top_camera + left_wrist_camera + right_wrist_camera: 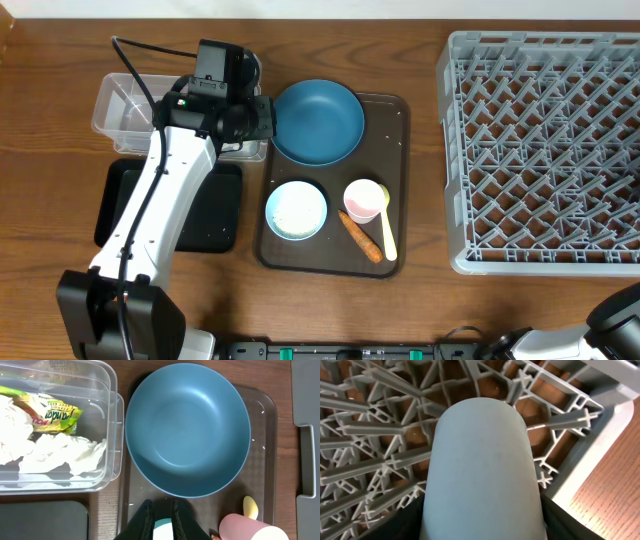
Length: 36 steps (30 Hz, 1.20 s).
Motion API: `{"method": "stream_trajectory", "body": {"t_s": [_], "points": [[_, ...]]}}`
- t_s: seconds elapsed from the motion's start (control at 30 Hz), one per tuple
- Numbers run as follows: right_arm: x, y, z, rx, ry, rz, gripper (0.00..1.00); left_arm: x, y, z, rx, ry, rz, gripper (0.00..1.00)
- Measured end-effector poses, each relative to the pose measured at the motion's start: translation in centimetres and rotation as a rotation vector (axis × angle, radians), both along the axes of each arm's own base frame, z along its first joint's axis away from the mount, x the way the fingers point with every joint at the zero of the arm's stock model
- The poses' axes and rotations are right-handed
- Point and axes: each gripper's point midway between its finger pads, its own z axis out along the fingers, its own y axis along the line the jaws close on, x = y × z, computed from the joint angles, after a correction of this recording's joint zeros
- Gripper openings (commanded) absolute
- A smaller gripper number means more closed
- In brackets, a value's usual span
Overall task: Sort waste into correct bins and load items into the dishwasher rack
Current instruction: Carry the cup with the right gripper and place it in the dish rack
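The rack (545, 150) is too far for my left gripper to reach, so that gripper should pick up the pink cup (364, 200) and pass it to my right gripper.
My left gripper (262, 115) (161, 505) is slightly open and empty, hovering between the clear tub (120, 105) (112, 435) and the large dark blue bowl (318, 122) (187, 430). Crumpled white and yellow-green wrappers (50, 435) lie in the tub. The black tray (215, 215) (45, 520) sits in front of the tub. The white bowl (296, 210), pink cup (365, 199) (247, 527), pale yellow spoon (388, 235) and carrot piece (358, 235) rest on the brown tray (400, 110). My right gripper (482, 525) is shut on the light blue cup (482, 460) over a corner of the grey rack (540, 150) (370, 435).
The left arm (165, 200) stretches over the black tray and part of the tub. Only a bit of the right arm (620, 320) shows at the bottom right of the overhead view. Bare wooden table (420, 310) lies between the brown tray and the rack.
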Motion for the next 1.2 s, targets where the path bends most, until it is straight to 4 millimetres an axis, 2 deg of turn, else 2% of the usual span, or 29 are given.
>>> {"method": "stream_trajectory", "body": {"t_s": [0.03, 0.07, 0.1, 0.13, 0.3, 0.5, 0.73, 0.83, 0.93, 1.0, 1.2], "points": [[0.1, -0.1, 0.0, -0.003, -0.003, 0.0, 0.56, 0.0, 0.0, 0.0, 0.0, 0.0, 0.0, 0.15], [0.2, -0.2, 0.1, -0.011, -0.011, 0.001, 0.82, 0.0, 0.0, 0.0, 0.0, 0.0, 0.0, 0.15], [0.4, -0.5, 0.3, -0.02, -0.021, -0.003, 0.94, 0.0, 0.0, 0.0, 0.0, 0.0, 0.0, 0.15], [0.7, -0.7, 0.4, -0.027, -0.031, -0.002, 0.99, 0.0, 0.0, 0.0, 0.0, 0.0, 0.0, 0.15], [2.1, -0.7, 1.0, -0.023, -0.105, 0.025, 0.99, 0.0, 0.0, 0.0, 0.0, 0.001, 0.0, 0.15], [4.1, 0.6, 1.7, 0.04, -0.218, 0.084, 0.99, -0.2, 0.0, -0.1, 0.002, 0.009, 0.0, 0.15], [5.8, 2.4, 2.4, 0.122, -0.321, 0.155, 0.91, -0.3, 0.1, -0.2, 0.003, 0.016, 0.0, 0.16], [6.6, 3.7, 2.9, 0.159, -0.369, 0.225, 0.91, -0.3, 0.1, -0.2, 0.005, 0.015, -0.003, 0.24], [7.8, 5.9, 3.4, 0.195, -0.413, 0.337, 0.92, -0.4, 0.1, -0.2, 0.005, 0.016, -0.002, 0.3], [9.0, 8.1, 3.7, 0.214, -0.431, 0.434, 0.93, -0.4, 0.1, -0.2, 0.004, 0.018, -0.002, 0.34], [12.5, 17.6, 4.0, 0.264, -0.431, 0.783, 0.94, -0.8, -0.7, -0.3, 0.002, 0.026, -0.02, 0.41]]}}
